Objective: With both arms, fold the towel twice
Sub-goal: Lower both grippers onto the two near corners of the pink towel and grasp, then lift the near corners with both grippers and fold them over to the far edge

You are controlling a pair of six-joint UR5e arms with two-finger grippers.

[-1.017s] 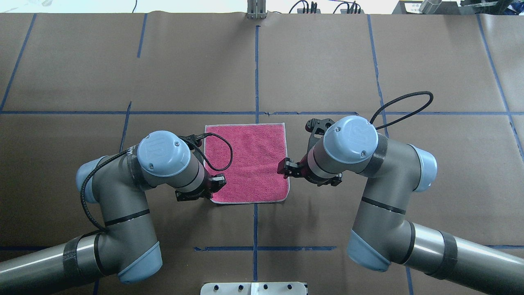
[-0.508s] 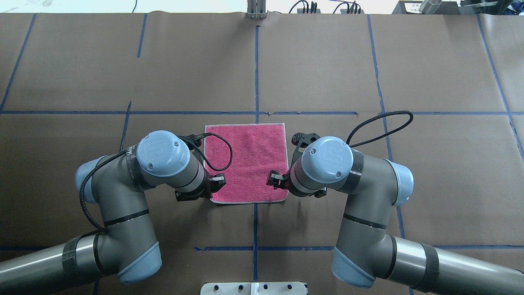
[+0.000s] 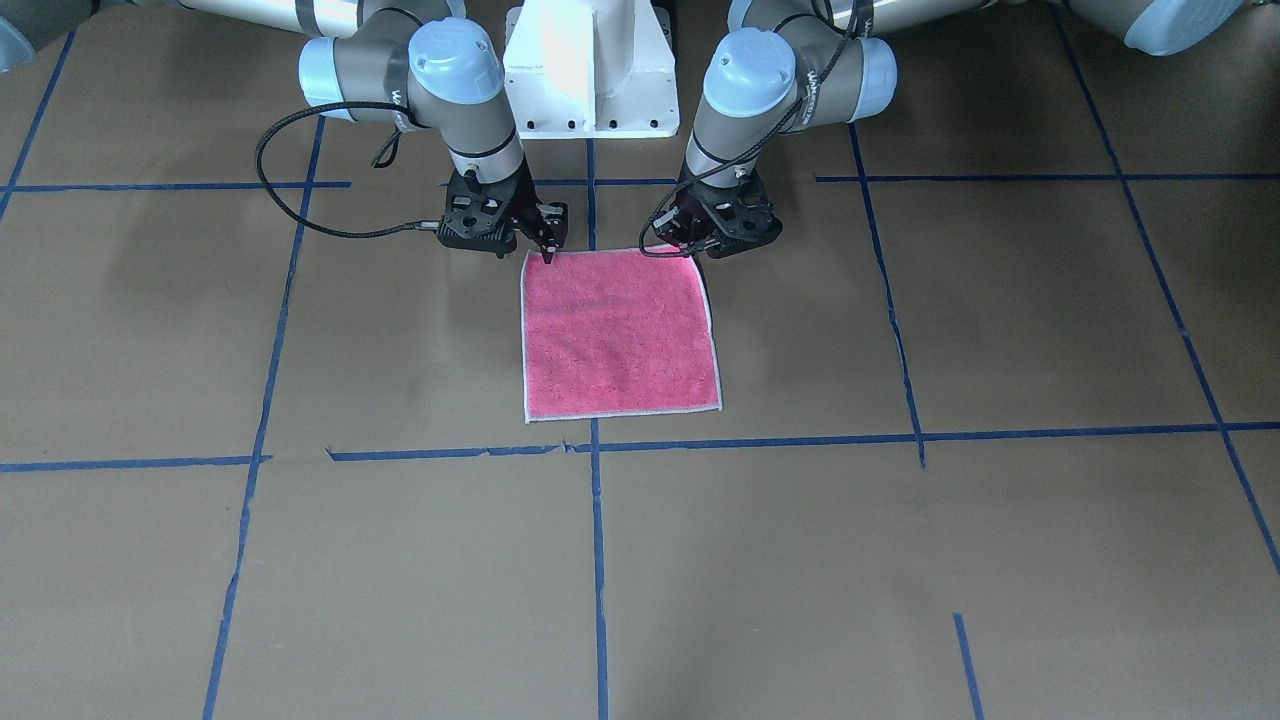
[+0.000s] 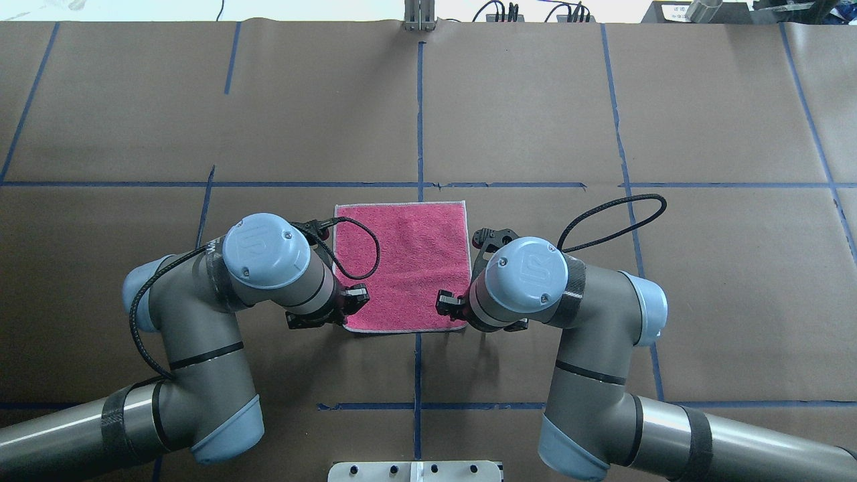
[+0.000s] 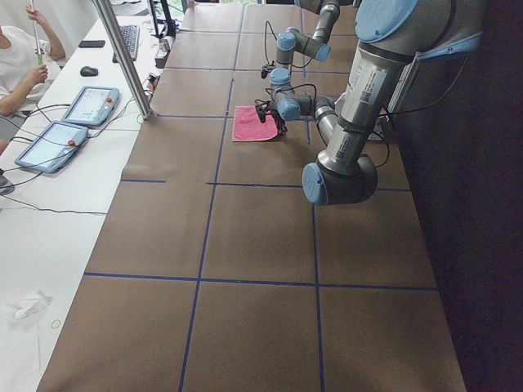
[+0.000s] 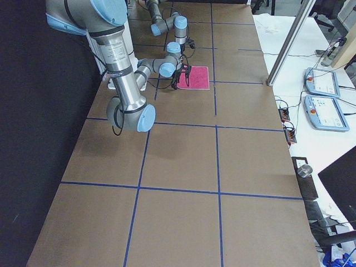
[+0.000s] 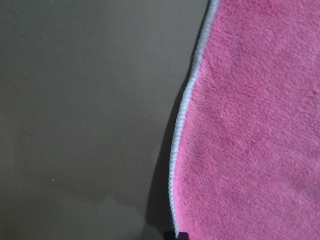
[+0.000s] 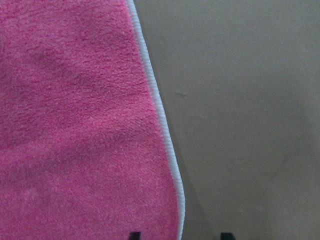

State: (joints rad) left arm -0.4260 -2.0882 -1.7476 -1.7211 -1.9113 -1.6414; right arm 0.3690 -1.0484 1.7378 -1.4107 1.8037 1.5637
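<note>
The towel's near half [image 3: 614,293] will fold over and the towel's far half will stay flat when I bring the towel's corners across, because soft ripples [image 8: 82,137] show next to the towel's pale edging.
The towel [image 4: 402,264] lies flat on the brown table, pink face up, with pale edging; it also shows in the front view [image 3: 615,335]. My left gripper [image 4: 353,302] is at its near left corner, shut on the towel's edge [image 7: 182,150], with only a dark fingertip showing at the bottom of the left wrist view. My right gripper [image 4: 447,304] is low at the near right corner, open. Its fingertips [image 8: 134,235] straddle the towel's edge [image 8: 160,115]. In the front view the right gripper [image 3: 548,245] is on the left and the left gripper [image 3: 695,240] on the right.
The white pedestal base [image 3: 590,70] stands just behind the towel. Blue tape lines [image 4: 420,120] cross the brown paper. A metal post [image 5: 122,57] and operator tablets [image 5: 86,106] stand on the white bench beyond the table's far edge.
My right arm has swung left and toward the robot, bringing its gripper from the towel's right edge down to the near right corner. The left arm and the towel have not moved.
</note>
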